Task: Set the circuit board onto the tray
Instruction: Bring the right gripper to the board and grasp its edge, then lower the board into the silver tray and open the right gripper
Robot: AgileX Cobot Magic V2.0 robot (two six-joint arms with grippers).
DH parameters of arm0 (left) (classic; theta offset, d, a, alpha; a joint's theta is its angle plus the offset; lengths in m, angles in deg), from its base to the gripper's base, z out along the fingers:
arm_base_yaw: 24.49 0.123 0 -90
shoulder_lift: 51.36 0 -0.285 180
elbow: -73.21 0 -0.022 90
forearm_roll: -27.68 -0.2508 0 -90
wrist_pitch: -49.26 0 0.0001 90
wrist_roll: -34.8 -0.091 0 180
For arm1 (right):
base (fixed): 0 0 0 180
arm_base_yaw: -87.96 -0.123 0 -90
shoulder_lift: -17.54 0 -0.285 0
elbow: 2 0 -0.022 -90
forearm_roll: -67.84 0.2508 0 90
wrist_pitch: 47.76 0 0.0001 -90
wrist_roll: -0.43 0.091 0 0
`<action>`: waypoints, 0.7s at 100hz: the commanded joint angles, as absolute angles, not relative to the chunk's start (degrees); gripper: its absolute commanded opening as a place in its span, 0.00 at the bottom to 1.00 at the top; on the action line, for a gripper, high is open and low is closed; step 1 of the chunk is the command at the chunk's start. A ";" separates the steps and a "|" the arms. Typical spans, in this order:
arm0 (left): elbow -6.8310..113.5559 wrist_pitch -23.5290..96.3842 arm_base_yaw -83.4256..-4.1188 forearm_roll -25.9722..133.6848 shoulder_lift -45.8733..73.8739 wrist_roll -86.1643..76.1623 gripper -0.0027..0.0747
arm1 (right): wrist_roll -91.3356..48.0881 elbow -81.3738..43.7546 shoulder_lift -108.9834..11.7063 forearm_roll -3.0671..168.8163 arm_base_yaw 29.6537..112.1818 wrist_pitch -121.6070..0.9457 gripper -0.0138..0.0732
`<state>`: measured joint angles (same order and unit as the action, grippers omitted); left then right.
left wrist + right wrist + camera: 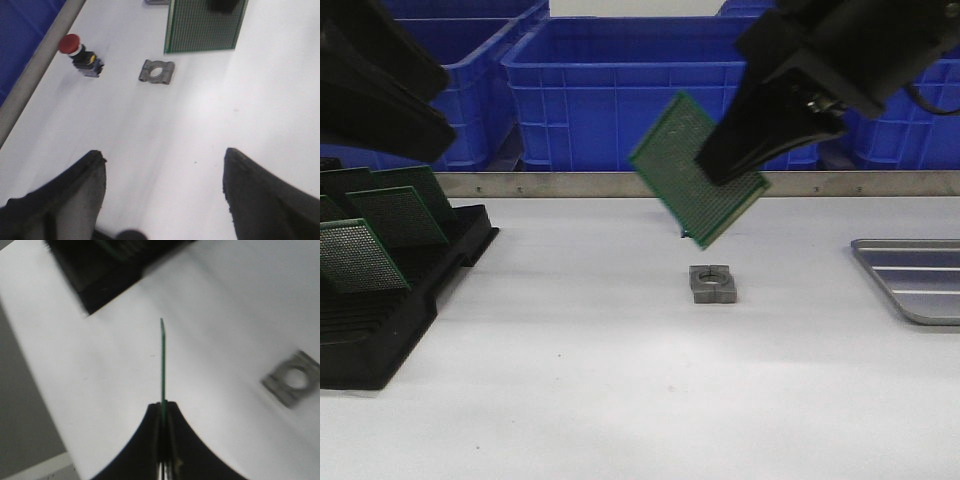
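Next, I carry the tilted circuit board (688, 168) over with my right gripper and lay it flat on the tray (918, 280), because the tray lies across the table from my left gripper.
My right gripper (720, 172) is shut on a green perforated circuit board (692, 165) and holds it tilted in the air above the middle of the white table. In the right wrist view the board (162, 360) shows edge-on, pinched between the shut jaws of the right gripper (163, 404). The board also shows in the left wrist view (200, 27). The silver-grey ridged tray (915, 280) lies at the table's right edge, partly cut off. My left gripper (165, 155) is open and empty, raised at the upper left over the rack.
A black slotted rack (390, 300) at the left holds several more green boards (395, 215). A small grey metal block with a hole (712, 283) lies below the held board. A red push-button (80, 52) lies near the rail. Blue bins (620, 90) stand behind.
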<state>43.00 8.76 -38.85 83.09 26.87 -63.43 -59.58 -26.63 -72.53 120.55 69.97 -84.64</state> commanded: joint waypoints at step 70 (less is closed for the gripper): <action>44.91 9.48 -37.20 85.52 25.23 -63.12 0.64 | -55.53 -23.83 -85.81 124.36 98.01 -73.57 0.57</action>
<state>43.11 9.11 -37.45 82.87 26.76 -63.43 -55.08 -25.83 -88.05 122.59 97.66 -74.09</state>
